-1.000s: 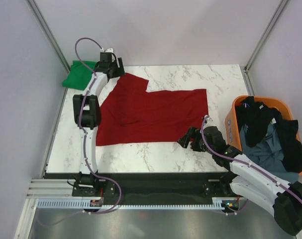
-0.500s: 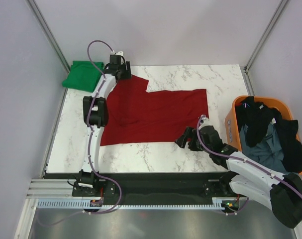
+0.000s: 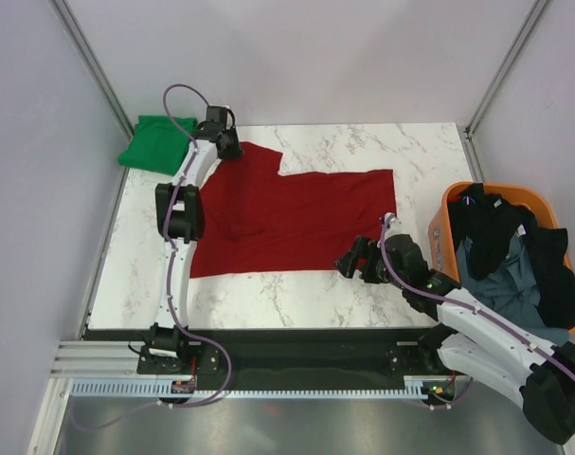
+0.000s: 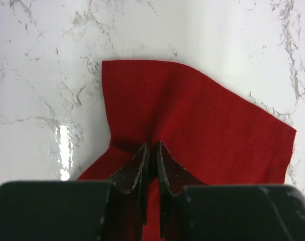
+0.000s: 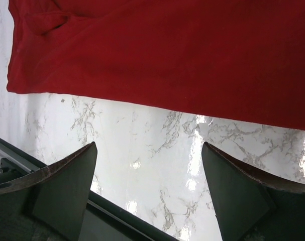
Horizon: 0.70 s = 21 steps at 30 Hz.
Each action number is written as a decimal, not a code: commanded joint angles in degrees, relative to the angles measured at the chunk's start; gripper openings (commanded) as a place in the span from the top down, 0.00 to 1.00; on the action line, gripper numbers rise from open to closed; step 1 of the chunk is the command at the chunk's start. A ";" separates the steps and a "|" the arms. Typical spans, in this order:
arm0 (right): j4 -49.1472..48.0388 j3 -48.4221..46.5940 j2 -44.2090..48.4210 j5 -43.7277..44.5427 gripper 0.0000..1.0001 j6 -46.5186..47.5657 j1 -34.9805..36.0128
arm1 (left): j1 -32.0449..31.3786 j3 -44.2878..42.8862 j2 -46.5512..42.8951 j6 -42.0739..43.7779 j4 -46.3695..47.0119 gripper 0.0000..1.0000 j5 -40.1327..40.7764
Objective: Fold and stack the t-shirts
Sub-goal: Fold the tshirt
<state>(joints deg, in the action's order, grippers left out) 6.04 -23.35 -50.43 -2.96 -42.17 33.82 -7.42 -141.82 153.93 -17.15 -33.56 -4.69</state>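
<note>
My right gripper should pinch the t-shirt's far corner point(image 3: 389, 173) toward the basket before folding, as it lies free while my left gripper holds the red t-shirt's far sleeve point(image 3: 259, 159).
A dark red t-shirt point(image 3: 296, 218) lies spread flat across the marble table point(image 3: 363, 142). My left gripper point(image 3: 228, 147) is at its far left sleeve. The left wrist view shows that gripper point(image 4: 153, 145) shut on a pinch of the red cloth point(image 4: 202, 115), with the sleeve's corner lying past the tips. My right gripper point(image 3: 349, 263) stands open just off the shirt's near right edge. In the right wrist view it point(image 5: 148, 148) holds nothing, hovers over bare marble, and the red hem point(image 5: 167, 50) is ahead. A folded green t-shirt point(image 3: 156, 142) rests at the far left corner.
An orange basket point(image 3: 500, 188) stands at the table's right edge, holding black garments point(image 3: 495, 227) and a grey-blue one point(image 3: 500, 284). Frame posts rise at both back corners. The table's near edge and a black rail run just behind my right gripper.
My left gripper came down onto the red shirt's far left sleeve and closed on the cloth. The right gripper stayed open and shifted slightly near the shirt's near right edge.
</note>
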 commanded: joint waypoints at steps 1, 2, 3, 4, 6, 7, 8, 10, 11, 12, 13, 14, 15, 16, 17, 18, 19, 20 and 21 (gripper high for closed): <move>2.13 -3.80 0.52 1.73 0.07 0.95 0.28 | -0.23 -0.57 0.50 -0.52 -3.35 0.88 -1.90; 2.74 -4.50 -0.10 2.60 0.07 1.56 0.28 | -0.14 -0.56 0.67 -0.43 -3.27 0.95 -2.95; 4.22 -6.94 -0.71 4.87 0.07 2.09 0.28 | 0.04 -0.56 0.76 -0.52 -2.92 0.98 -3.83; 5.28 -8.62 -3.07 6.20 0.07 2.70 0.28 | 0.30 -0.56 0.76 -1.22 -3.00 0.98 -3.75; 9.13 -14.92 -6.24 12.17 0.06 4.20 0.02 | 0.74 0.92 0.24 -2.10 -1.78 0.98 -3.31; 10.99 -17.49 -10.78 15.32 0.04 4.20 0.01 | 1.35 1.45 0.15 -2.45 -1.34 0.98 -4.44; 12.40 -20.21 -13.61 17.09 0.04 4.64 -0.51 | 1.62 2.15 -0.03 -2.71 -0.72 0.98 -6.45; 15.39 -29.17 -22.54 20.09 0.04 6.75 -3.57 | 2.58 6.70 -1.96 -3.50 3.04 0.98 -8.84; 16.01 -32.08 -25.65 20.01 0.04 7.36 -5.07 | 2.85 8.64 -2.83 -3.94 4.63 0.98 -9.80; 16.63 -37.76 -28.64 19.58 0.05 7.98 -6.74 | 2.94 10.58 -3.97 -4.03 6.21 0.98 -10.34; 16.98 -40.51 -34.15 19.92 0.05 8.94 -9.71 | 3.03 14.17 -5.64 -3.95 9.01 0.98 -10.69; 17.16 -43.24 -36.90 20.10 0.06 9.47 -11.13 | 3.03 15.59 -6.70 -3.86 10.17 0.98 -11.13; 17.51 -48.40 -42.24 21.41 0.07 10.09 -12.45 | 3.03 18.39 -7.41 -3.69 11.31 0.98 -11.39; 17.95 -51.15 -44.99 22.38 0.09 10.88 -13.77 | 3.03 19.64 -8.89 -3.60 12.72 0.98 -11.57; 19.52 -54.14 -47.80 22.99 0.10 11.41 -16.13 | 3.03 20.78 -9.43 -3.51 14.38 0.98 -11.83; 20.58 -60.52 -50.78 23.96 0.12 11.76 -17.20 | 3.03 22.71 -9.96 -3.42 15.27 0.98 -11.92; 21.81 -63.97 -56.64 25.53 0.14 12.37 -19.30 | 3.03 23.42 -10.83 -3.51 16.15 0.98 -12.10; 23.91 -67.49 -59.57 25.72 0.16 12.81 -20.28 | 3.03 23.95 -11.10 -3.51 16.94 0.98 -12.19; 25.06 -74.22 -62.65 25.46 0.18 13.08 -21.16 | 3.03 24.65 -11.19 -3.42 17.30 0.98 -12.10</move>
<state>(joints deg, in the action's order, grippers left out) 25.10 -85.97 -106.72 18.28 -31.97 15.55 -4.21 -120.22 144.84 -20.03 -17.21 -15.70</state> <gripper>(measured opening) 0.836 0.029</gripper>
